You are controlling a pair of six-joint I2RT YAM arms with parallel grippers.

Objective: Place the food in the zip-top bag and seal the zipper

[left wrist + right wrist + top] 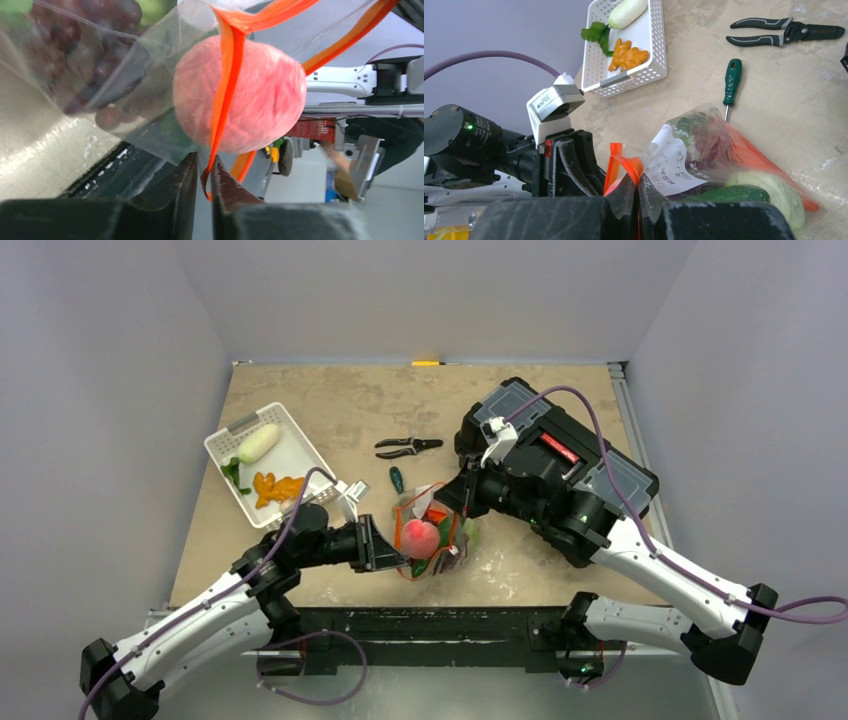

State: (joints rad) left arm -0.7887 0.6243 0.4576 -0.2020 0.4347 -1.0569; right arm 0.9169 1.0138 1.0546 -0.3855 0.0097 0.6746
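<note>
My left gripper should pull the bag by its zipper end (404, 571) toward the basket, because the peach (418, 539) bulges through the bag's opening at the zipper. The peach needs to sit deeper before the bag is sealed.
The clear zip-top bag (432, 530) lies mid-table with its mouth held up. A pink-red peach (420, 537) (250, 95) sits at the mouth, and the orange-red zipper (225, 100) crosses in front of it. Deeper in the bag lie the purple grapes (714, 140), carrot (754, 155), cabbage (769, 187) and cucumber (729, 194). My left gripper (395, 552) (204, 159) is at the bag's left end. Its jaws stand a narrow gap apart with the strip hanging between them. My right gripper (452, 508) (638, 176) is shut on the zipper (626, 165) at the other end.
A white slotted basket (295, 455) (639, 75) at the left holds a pale vegetable (258, 443), green leaves and an orange piece. Black-handled pliers (408, 447) and a green-handled screwdriver (396, 480) lie behind the bag. A black tool case (560, 445) stands under the right arm.
</note>
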